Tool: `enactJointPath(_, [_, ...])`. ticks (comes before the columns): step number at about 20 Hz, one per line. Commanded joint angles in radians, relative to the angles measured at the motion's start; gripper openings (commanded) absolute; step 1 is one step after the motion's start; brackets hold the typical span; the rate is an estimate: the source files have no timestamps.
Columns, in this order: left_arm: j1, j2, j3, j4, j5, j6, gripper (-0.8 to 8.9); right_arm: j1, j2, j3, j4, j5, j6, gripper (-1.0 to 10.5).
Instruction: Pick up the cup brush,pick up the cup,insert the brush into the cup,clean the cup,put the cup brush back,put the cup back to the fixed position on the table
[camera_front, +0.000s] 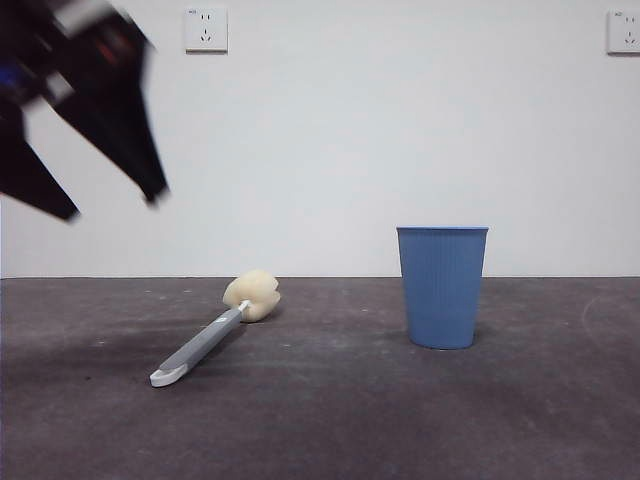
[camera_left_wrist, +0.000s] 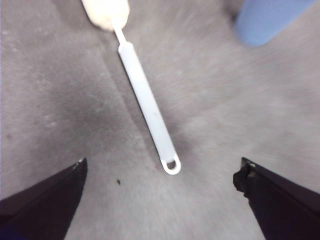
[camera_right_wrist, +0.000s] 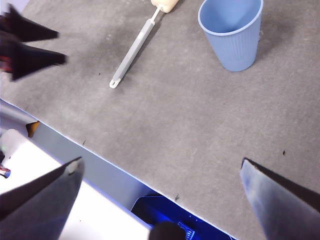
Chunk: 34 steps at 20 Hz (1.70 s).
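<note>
The cream sponge head (camera_front: 252, 294) looks narrower than the blue cup's opening (camera_front: 442, 229), so it will go all the way inside when I push the brush in.
The cup brush (camera_front: 205, 347) lies flat on the table (camera_front: 330, 420), left of the middle, with its cream sponge head (camera_front: 252, 295) towards the back and its white loop towards the front. The blue ribbed cup (camera_front: 442, 287) stands upright to its right, mouth up. My left gripper (camera_front: 110, 205) hangs open and blurred high at the left, above the brush and apart from it. In the left wrist view the brush handle (camera_left_wrist: 147, 107) lies ahead of the open jaws of that gripper (camera_left_wrist: 161, 172), with only its loop end level with their tips. My right gripper (camera_right_wrist: 160, 165) is open and empty, high over the table's near edge.
The right wrist view shows the cup (camera_right_wrist: 232, 35), the brush (camera_right_wrist: 132, 52), the left gripper's dark tips (camera_right_wrist: 30, 47) and the table's front edge (camera_right_wrist: 100, 150). A white wall with sockets (camera_front: 205, 30) stands behind the table.
</note>
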Motion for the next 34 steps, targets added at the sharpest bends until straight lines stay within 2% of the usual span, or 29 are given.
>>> enactJointPath(1, [-0.048, 0.145, 0.025, 0.054, -0.062, -0.051, 5.01, 0.002, -0.001, 0.003, 0.008, -0.001, 0.008, 6.3])
enactJointPath(5, [-0.085, 0.354, 0.114, 0.069, -0.128, -0.088, 5.01, 0.002, -0.001, 0.003, 0.009, -0.001, 0.014, 6.3])
enactJointPath(9, [-0.092, 0.491, 0.186, 0.077, -0.132, -0.119, 4.99, 0.002, -0.001, 0.003, 0.009, -0.001, 0.015, 6.3])
enactJointPath(17, [-0.093, 0.591, 0.188, 0.11, -0.166, -0.169, 4.97, 0.002, -0.001, 0.003, 0.01, -0.002, 0.015, 6.3])
enactJointPath(18, [-0.098, 0.592, 0.188, 0.111, -0.18, -0.169, 4.8, 0.002, -0.001, 0.003, 0.01, -0.002, 0.015, 6.3])
enactJointPath(19, [-0.104, 0.592, 0.188, 0.112, -0.188, -0.169, 4.08, 0.002, -0.001, 0.003, 0.01, -0.002, 0.015, 6.3])
enactJointPath(23, [-0.111, 0.592, 0.188, 0.106, -0.168, -0.169, 0.42, 0.002, -0.001, 0.003, 0.01, -0.002, 0.015, 6.3])
enactJointPath(24, [-0.114, 0.592, 0.188, 0.106, -0.149, -0.169, -0.14, 0.002, -0.001, 0.003, 0.01, -0.002, 0.015, 6.3])
enactJointPath(34, [-0.116, 0.522, 0.205, 0.05, -0.13, -0.157, -0.12, 0.002, 0.0, 0.003, 0.012, -0.002, 0.056, 6.3])
